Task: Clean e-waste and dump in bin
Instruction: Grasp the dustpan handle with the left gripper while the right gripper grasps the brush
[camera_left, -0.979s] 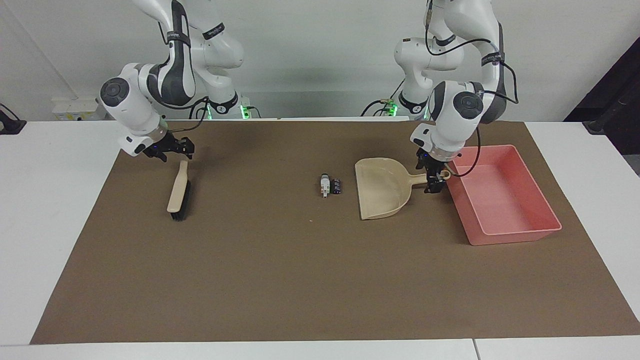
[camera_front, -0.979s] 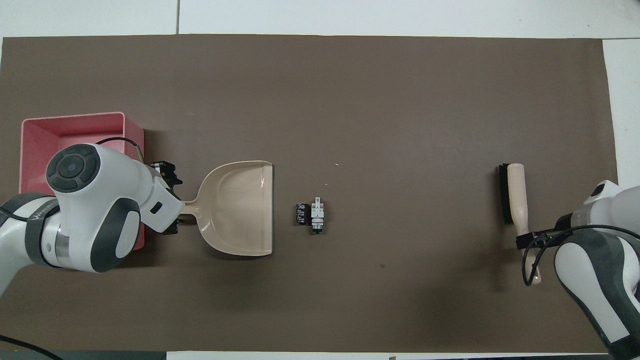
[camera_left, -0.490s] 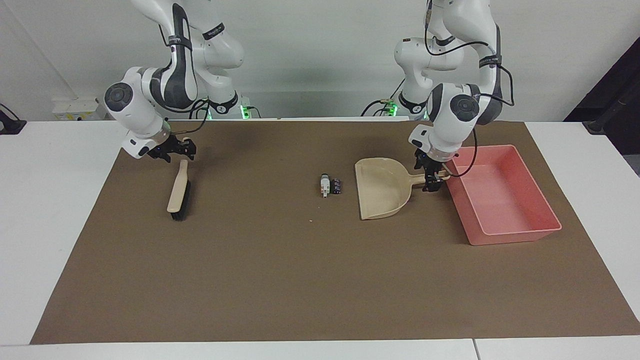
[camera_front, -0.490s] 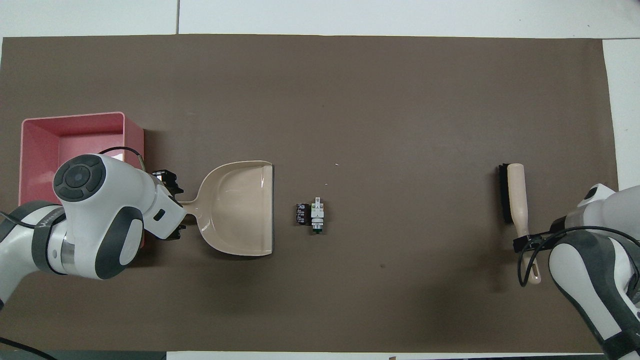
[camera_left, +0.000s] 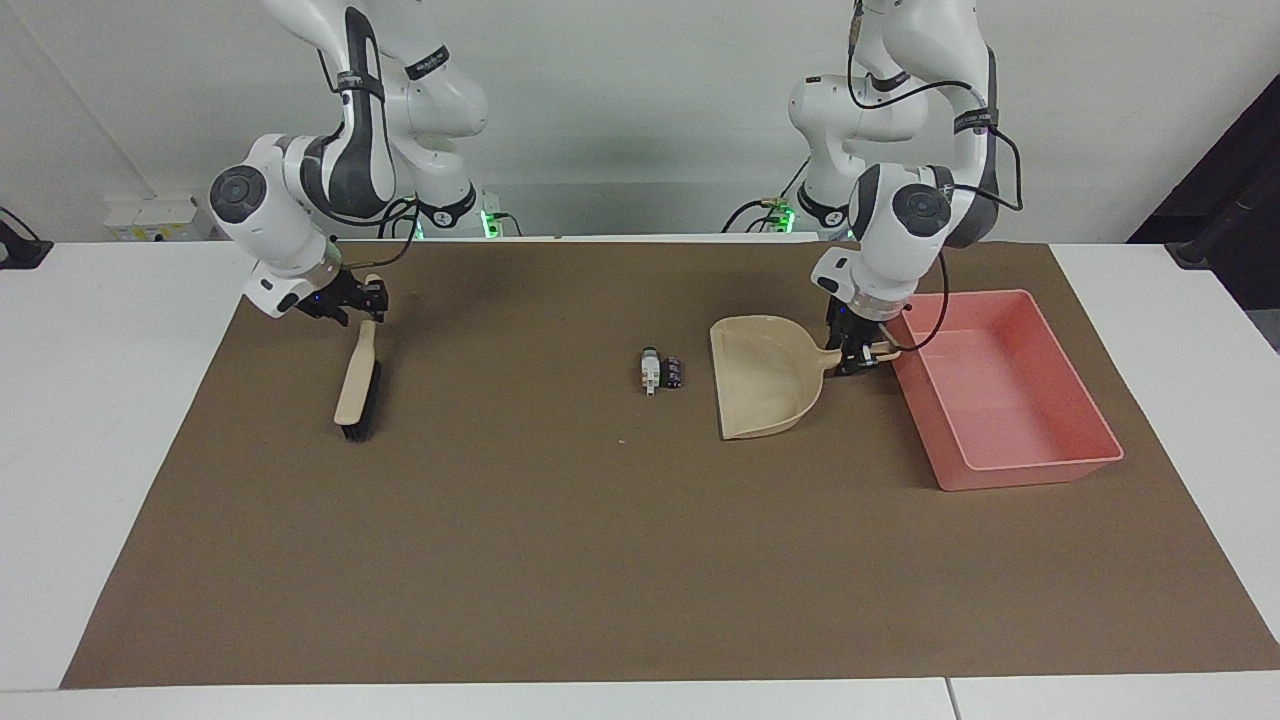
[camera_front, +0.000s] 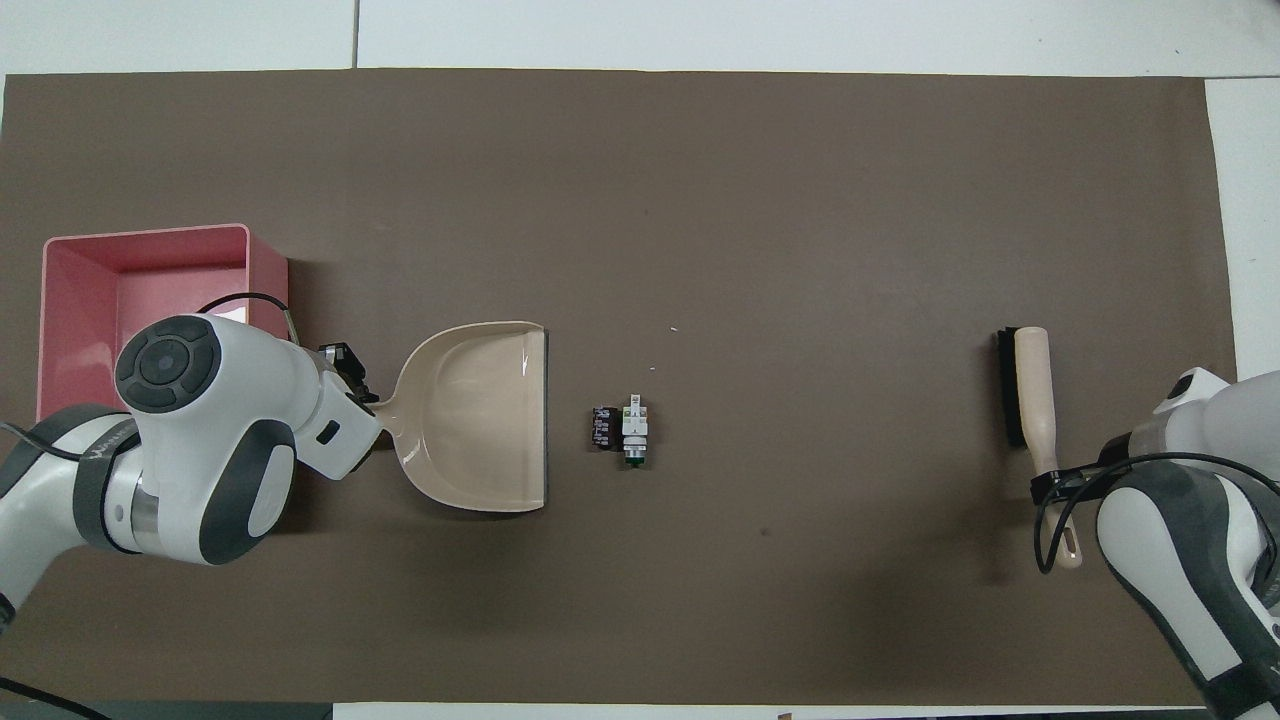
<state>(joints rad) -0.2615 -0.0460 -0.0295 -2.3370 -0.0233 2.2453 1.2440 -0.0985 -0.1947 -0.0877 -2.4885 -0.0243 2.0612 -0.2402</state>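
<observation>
My left gripper should slide the dustpan closer and hold it still before my right gripper sweeps, since the dustpan's opening (camera_front: 543, 418) sits short of the e-waste (camera_front: 621, 431).
Two small pieces of e-waste lie side by side mid-mat: a white-grey part (camera_left: 650, 371) (camera_front: 634, 428) and a black block (camera_left: 674, 373) (camera_front: 602, 428). A beige dustpan (camera_left: 765, 385) (camera_front: 480, 420) rests beside them, its mouth facing them. My left gripper (camera_left: 853, 358) (camera_front: 360, 400) is shut on the dustpan's handle, down at the mat. The pink bin (camera_left: 1030, 472) (camera_front: 160, 285) stands just past that handle, at the left arm's end. My right gripper (camera_left: 360, 300) (camera_front: 1055, 485) sits at the handle end of a wooden brush (camera_left: 358, 385) (camera_front: 1035, 400) lying on the mat.
A brown mat (camera_left: 600, 550) covers the white table. A few pale specks (camera_front: 673, 328) lie on it slightly farther from the robots than the e-waste. The left arm's wrist hangs over part of the bin in the overhead view.
My left gripper has closed on the dustpan handle and slid a little toward the pan. My right gripper has narrowed and settled at the brush handle's end. Brush, dustpan and e-waste have not moved.
</observation>
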